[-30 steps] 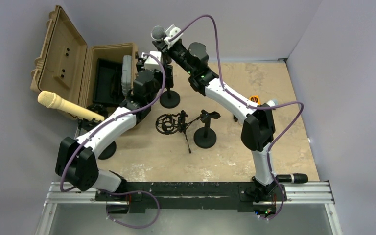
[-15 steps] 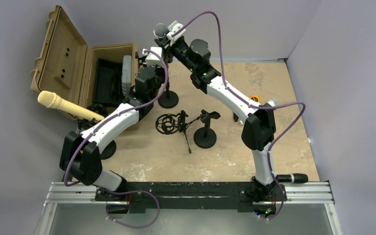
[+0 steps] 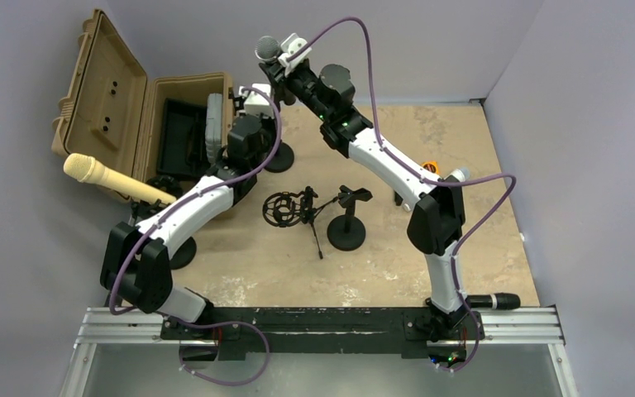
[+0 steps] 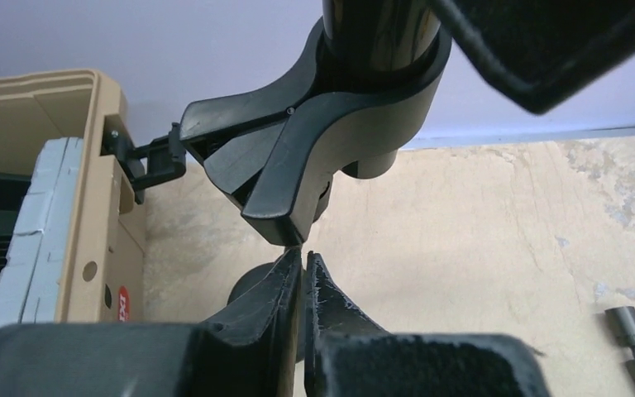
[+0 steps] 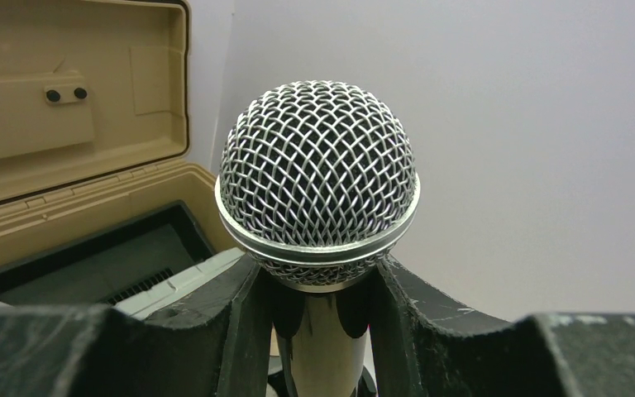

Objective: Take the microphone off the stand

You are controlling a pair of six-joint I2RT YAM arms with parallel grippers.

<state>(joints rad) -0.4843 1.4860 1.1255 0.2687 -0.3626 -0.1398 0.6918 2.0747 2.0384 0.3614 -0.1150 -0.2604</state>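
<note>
Next, I move my left gripper up and squeeze the levers (image 4: pixel 252 167) first, as it holds the pole below the clip's levers while the clip grips the microphone (image 4: pixel 384 78).
The microphone (image 5: pixel 318 174) has a silver mesh head and a dark glossy handle. My right gripper (image 5: pixel 318 314) is shut on the handle just below the head. In the top view it holds the microphone (image 3: pixel 266 48) high at the back. The black stand (image 4: pixel 331 124) shows its clip, with the handle's lower end (image 4: pixel 380 25) sitting in it. My left gripper (image 4: pixel 302 256) is shut directly under the clip, where the stand's thin pole runs down to the round base (image 3: pixel 279 157). The pole itself is hidden between the fingers.
An open tan case (image 3: pixel 107 99) stands at the back left. Nearby are a beige microphone (image 3: pixel 107 178) on its own stand, a shock mount on a tripod (image 3: pixel 285 208), an empty clip stand (image 3: pixel 347 223) and a black microphone (image 3: pixel 492 302) at the near right.
My left gripper has gone from open to shut under the clip. The stand's base has shifted slightly back and left. The right gripper and the microphone have edged left and up.
</note>
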